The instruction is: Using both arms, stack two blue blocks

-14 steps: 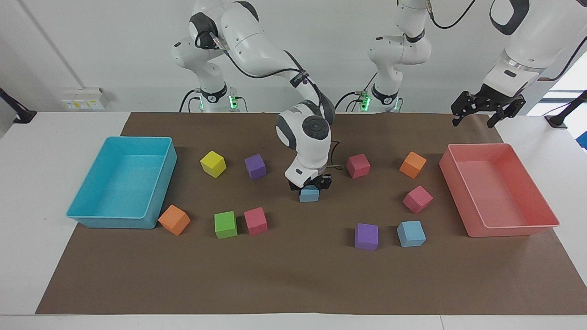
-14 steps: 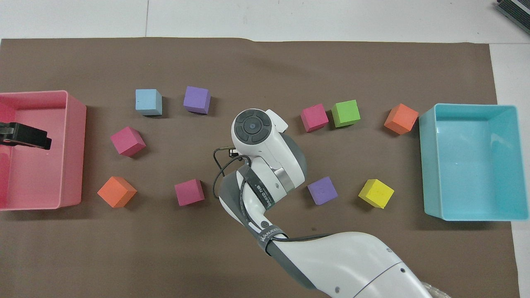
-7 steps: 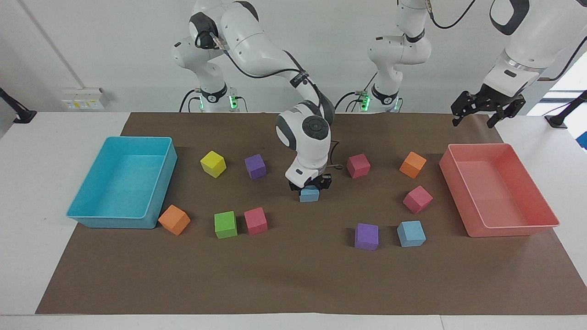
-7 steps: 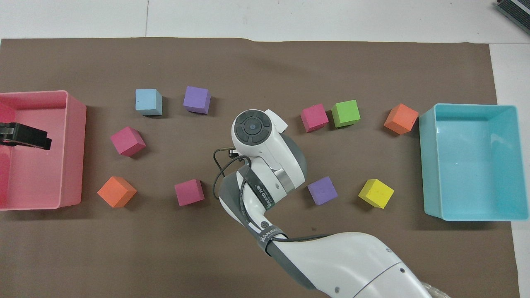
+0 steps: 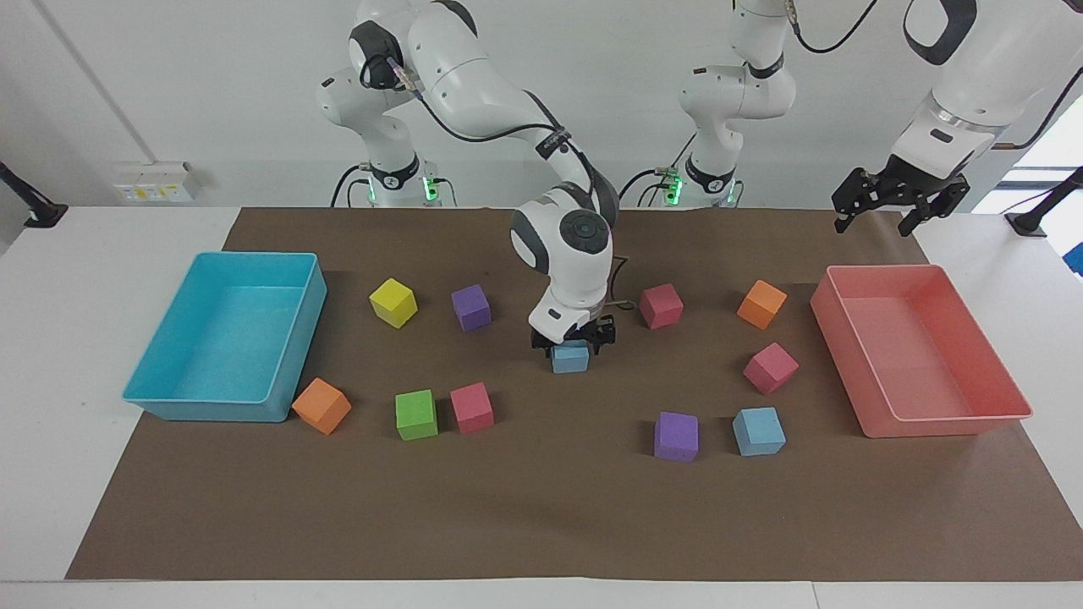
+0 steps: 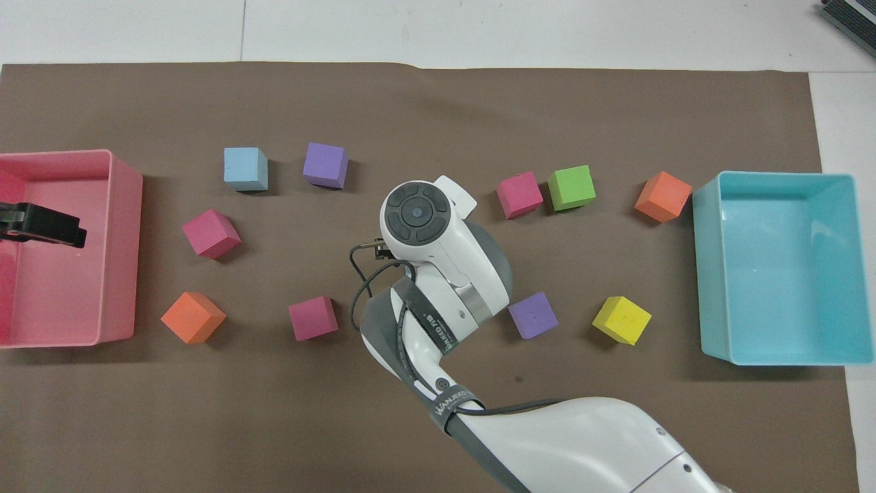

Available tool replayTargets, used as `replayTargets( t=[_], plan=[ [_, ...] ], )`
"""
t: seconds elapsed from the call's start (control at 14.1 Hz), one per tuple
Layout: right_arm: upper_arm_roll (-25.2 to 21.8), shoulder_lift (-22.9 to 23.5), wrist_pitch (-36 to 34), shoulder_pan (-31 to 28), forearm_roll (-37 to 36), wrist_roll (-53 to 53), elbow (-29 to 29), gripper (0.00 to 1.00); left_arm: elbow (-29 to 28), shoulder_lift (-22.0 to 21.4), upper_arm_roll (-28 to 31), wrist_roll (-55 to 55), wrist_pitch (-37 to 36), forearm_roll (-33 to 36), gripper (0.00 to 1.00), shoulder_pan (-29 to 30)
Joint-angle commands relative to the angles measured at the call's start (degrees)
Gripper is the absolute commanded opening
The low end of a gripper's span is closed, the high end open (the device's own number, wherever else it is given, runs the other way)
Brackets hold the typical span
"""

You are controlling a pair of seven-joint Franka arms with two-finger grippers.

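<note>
Next, I move my right gripper out of the way, since it covers the top of the middle blue block [image 5: 570,357], while my left gripper takes the other blue block [image 6: 246,169] to stack there.
One blue block [image 5: 570,360] rests on the brown mat in the middle of the table. My right gripper [image 5: 573,341] stands straight down over it, open, with a fingertip on each side of the block's top. In the overhead view the right arm's wrist hides this block. The other blue block [image 5: 758,431] [image 6: 245,168] sits alone toward the left arm's end, farther from the robots, beside a purple cube [image 5: 676,436]. My left gripper [image 5: 899,207] [image 6: 42,226] waits open and empty, raised over the pink tray [image 5: 884,269].
A turquoise tray [image 5: 254,255] stands at the right arm's end. Loose cubes lie around: pink [image 5: 661,305], orange [image 5: 761,304] and pink [image 5: 771,368] toward the pink tray; purple [image 5: 470,306], yellow [image 5: 393,302], green [image 5: 416,414], pink [image 5: 471,408] and orange [image 5: 321,406] toward the turquoise one.
The right gripper's fingers have spread apart from the blue block, and its wrist has risen slightly. The block stays on the mat. The left arm has not moved.
</note>
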Motion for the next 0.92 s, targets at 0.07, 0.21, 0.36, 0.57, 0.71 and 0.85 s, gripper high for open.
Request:
replayTargets(
  t=[0.07, 0.21, 0.36, 0.57, 0.71, 0.85],
  plan=[
    [-0.3, -7.3, -1.9, -1.8, -1.1, -1.2, -4.3, 1.0, -0.7, -0.7, -0.2, -0.4, 2.1, -0.8, 1.0, 0.2],
    [-0.1, -10.5, -4.0, -4.4, -1.1, -1.7, -4.4, 1.0, -0.4, -0.1, -0.4, -0.4, 4.0, -0.8, 1.0, 0.0],
    [-0.1, -13.5, -7.0, -6.8, -0.3, -4.9, -4.4, 1.0, -0.5, 1.1, -0.5, -0.4, 6.2, -0.9, 1.0, -0.1],
    [0.0, -16.0, -11.3, -10.4, 1.2, -10.3, -4.4, 1.0, -0.5, 4.4, -0.9, -0.7, 11.0, -0.9, 1.0, -0.1],
    [0.0, -16.2, -12.0, -12.8, 5.0, -13.1, -4.8, 1.0, -0.6, 6.7, -0.9, -1.7, 14.5, -0.9, 1.0, -0.8],
    [0.0, -16.2, -10.4, -15.3, 13.5, -16.9, -6.3, 1.0, -0.6, 9.5, -0.9, -3.9, 18.0, -0.8, 1.0, -1.6]
  ],
)
